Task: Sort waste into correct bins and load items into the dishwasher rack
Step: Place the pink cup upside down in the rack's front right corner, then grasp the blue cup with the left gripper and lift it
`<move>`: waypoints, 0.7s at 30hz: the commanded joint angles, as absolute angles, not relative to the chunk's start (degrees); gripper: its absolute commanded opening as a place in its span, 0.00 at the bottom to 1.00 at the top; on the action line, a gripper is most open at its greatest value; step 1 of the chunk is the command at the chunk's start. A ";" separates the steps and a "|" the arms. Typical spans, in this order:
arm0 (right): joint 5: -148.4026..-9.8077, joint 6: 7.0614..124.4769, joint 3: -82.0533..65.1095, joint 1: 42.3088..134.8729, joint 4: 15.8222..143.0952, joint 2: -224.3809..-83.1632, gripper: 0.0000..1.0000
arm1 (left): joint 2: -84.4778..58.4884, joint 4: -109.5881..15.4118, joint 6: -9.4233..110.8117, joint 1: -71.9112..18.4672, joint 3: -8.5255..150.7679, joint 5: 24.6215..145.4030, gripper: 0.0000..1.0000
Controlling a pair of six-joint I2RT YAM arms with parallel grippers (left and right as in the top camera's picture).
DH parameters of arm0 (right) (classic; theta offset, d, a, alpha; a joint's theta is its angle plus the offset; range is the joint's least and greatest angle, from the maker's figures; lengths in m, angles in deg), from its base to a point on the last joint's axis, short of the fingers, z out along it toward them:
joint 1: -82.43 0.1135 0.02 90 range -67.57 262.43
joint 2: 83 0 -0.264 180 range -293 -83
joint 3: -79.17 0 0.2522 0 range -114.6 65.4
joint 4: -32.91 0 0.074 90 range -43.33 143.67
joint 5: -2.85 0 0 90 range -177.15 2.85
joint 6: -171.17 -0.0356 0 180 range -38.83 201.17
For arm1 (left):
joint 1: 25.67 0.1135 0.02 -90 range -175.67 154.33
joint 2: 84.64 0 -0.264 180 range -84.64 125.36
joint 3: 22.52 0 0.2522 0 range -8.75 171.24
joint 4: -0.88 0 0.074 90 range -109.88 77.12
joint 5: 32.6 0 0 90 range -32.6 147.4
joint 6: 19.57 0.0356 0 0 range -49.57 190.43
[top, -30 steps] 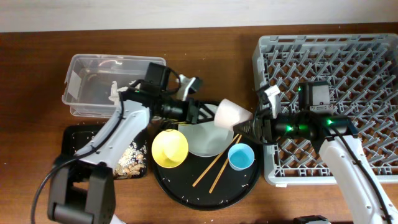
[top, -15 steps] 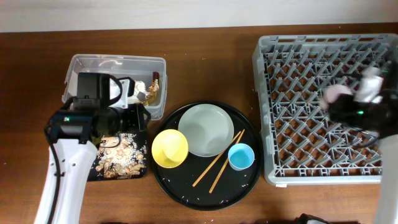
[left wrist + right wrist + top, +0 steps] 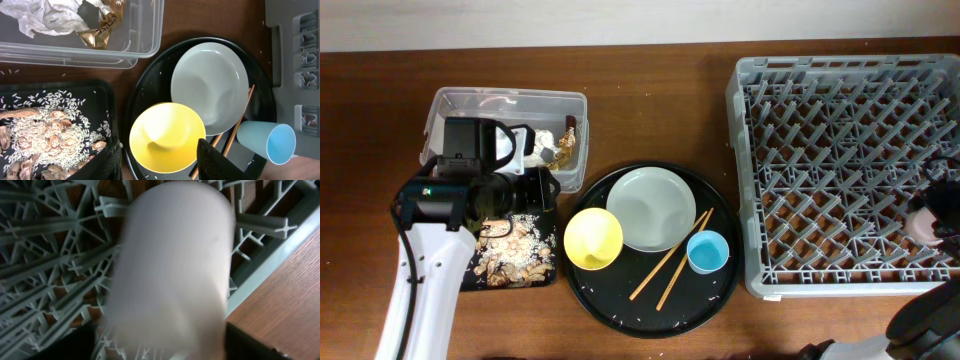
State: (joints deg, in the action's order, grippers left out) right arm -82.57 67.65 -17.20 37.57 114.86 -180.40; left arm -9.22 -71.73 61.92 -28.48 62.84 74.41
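Note:
The blue cup (image 3: 708, 253) is standing on the round tray with its opening up, so the left gripper should grip the cup's rim (image 3: 694, 240) and pass the cup's base to the right gripper.
My left gripper (image 3: 542, 186) (image 3: 160, 165) is open and empty over the black tray's (image 3: 548, 276) right edge. In its wrist view the yellow bowl (image 3: 167, 137) lies just ahead between its fingers. The plate (image 3: 652, 207), yellow bowl (image 3: 593, 238), blue cup (image 3: 707, 251) and chopsticks (image 3: 670, 262) are on the round black tray (image 3: 650, 320). Tissue (image 3: 542, 145) and a gold wrapper (image 3: 567, 140) lie in the clear tub (image 3: 460, 100). Food scraps (image 3: 515, 260) fill the black tray. My right gripper (image 3: 165, 345) is opening around the blurred pink cup (image 3: 172, 270) (image 3: 920, 222) over the rack's (image 3: 840, 150) right edge.
The brown table (image 3: 660, 80) shows between tub and rack. The rack's outer wall and bare table (image 3: 285, 295) lie just right of the pink cup. Loose rice grains are scattered on the round tray.
My right gripper has carried the pink cup from the round tray across the rack to its right edge. My left arm pulled back left within the last second and is now still.

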 commanded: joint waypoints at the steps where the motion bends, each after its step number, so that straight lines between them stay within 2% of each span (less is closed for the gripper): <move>1: -76.71 67.19 -18.17 37.35 114.35 -180.60 0.93 | -10.21 -71.88 63.05 -28.22 63.19 73.89 0.48; 2: -74.20 67.36 -18.19 37.37 114.42 -180.34 0.93 | -10.21 -71.88 63.05 -28.22 63.19 73.89 0.52; 6: -68.62 70.25 -18.89 39.53 116.04 -175.44 0.94 | -10.21 -71.75 63.03 -28.28 63.19 74.11 0.57; 10: -67.20 73.86 -18.97 49.30 118.99 -166.15 0.97 | -9.97 -69.00 63.05 -32.70 63.19 74.13 0.62; 12: -67.71 75.41 -18.97 55.36 120.06 -163.66 0.99 | -9.05 -66.51 63.03 -37.27 63.19 74.11 0.65; 16: -70.13 75.41 -18.97 64.12 121.28 -162.88 0.98 | -2.21 -61.20 62.99 -50.54 63.19 74.11 0.65; 21: -71.97 75.39 -18.91 66.31 121.50 -162.96 0.98 | 10.73 -52.87 62.09 -64.68 63.19 74.13 0.65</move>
State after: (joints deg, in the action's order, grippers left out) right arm -70.44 75.10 -18.06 65.78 121.28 -163.18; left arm 5.33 -55.49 62.31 -59.76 62.84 73.80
